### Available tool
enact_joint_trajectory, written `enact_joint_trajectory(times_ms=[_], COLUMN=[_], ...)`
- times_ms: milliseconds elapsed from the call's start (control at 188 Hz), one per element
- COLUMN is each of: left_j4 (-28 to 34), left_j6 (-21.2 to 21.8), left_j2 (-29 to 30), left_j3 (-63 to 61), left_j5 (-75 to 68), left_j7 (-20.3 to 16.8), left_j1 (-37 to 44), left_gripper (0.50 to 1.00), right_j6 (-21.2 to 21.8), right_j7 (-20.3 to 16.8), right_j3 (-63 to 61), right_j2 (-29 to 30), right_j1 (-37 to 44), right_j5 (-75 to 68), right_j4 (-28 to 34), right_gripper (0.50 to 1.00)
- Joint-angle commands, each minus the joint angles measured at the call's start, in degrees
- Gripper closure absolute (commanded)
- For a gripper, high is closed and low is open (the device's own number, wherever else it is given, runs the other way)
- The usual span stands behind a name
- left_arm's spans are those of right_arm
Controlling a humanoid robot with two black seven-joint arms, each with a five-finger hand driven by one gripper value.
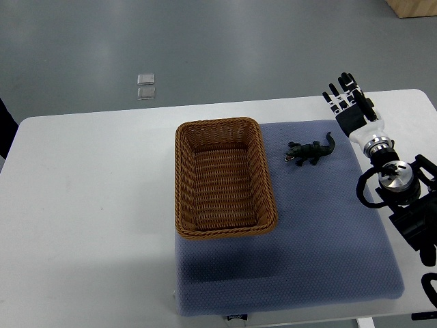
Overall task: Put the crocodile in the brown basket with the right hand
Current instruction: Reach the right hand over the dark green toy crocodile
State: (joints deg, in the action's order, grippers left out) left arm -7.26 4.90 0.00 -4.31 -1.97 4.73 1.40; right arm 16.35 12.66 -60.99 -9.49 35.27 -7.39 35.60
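My right gripper's open fingers are pointing past the crocodile toward the table's far edge (315,100). Next, I swing them back and down over the crocodile's body (312,151).
A small dark green toy crocodile (311,152) lies on the blue mat (321,225), just right of the brown wicker basket (184,178), head pointing toward it. The basket is empty and stands upright at the mat's left edge. My right hand (348,101) hovers over the table's far right, a little beyond and right of the crocodile, fingers spread and holding nothing. Its arm (396,184) runs down the right side. Only a bit of the left arm shows, at the left edge.
The white table (89,205) extends to the left of the basket. Two small clear squares (145,85) lie on the grey floor beyond the table. A wooden box corner (416,7) shows at the top right.
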Motion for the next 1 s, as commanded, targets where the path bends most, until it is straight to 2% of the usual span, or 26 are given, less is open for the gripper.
enact_joint_trajectory(times_ms=[0,282,410,522,709,885,943,996], left_j4=[0.06,0.06,0.14,0.14,0.14,0.14,0.14,0.14], left_j6=[0.02,0.02,0.02,0.02,0.02,0.02,0.02,0.02], left_j2=[0.0,0.0,0.0,0.0,0.0,0.0,0.0,0.0], left_j3=[-0.09,0.0,-0.09,-0.09,-0.09,-0.17,-0.17,-0.17], left_j5=[0.03,0.03,0.03,0.03,0.03,0.03,0.03,0.03], left_j7=[0.02,-0.07,-0.07,-0.07,-0.07,-0.07,-0.07,-0.07], left_j1=[0.0,-0.09,0.0,0.0,0.0,0.0,0.0,0.0], left_gripper=[0.5,0.5,0.5,0.5,0.5,0.5,0.5,0.5], right_j6=[0.0,0.09,0.09,0.18,2.37,7.91,9.58,11.43], right_j7=[0.0,0.0,-0.53,-0.53,-0.97,-5.27,-6.42,-8.88], right_j3=[0.0,0.17,3.34,9.14,22.06,37.52,41.75,44.91], right_j2=[-0.09,-0.61,-0.88,-2.11,-8.08,-12.92,-13.97,-14.68], right_j1=[0.06,0.5,1.56,4.02,11.4,22.73,25.99,28.63], right_j5=[0.0,0.35,6.24,18.9,52.91,77.34,80.69,81.65], right_j4=[0.0,0.09,0.17,0.88,2.55,4.04,4.57,4.83], right_gripper=[0.568,0.568,0.57,0.57,0.57,0.57,0.57,0.57])
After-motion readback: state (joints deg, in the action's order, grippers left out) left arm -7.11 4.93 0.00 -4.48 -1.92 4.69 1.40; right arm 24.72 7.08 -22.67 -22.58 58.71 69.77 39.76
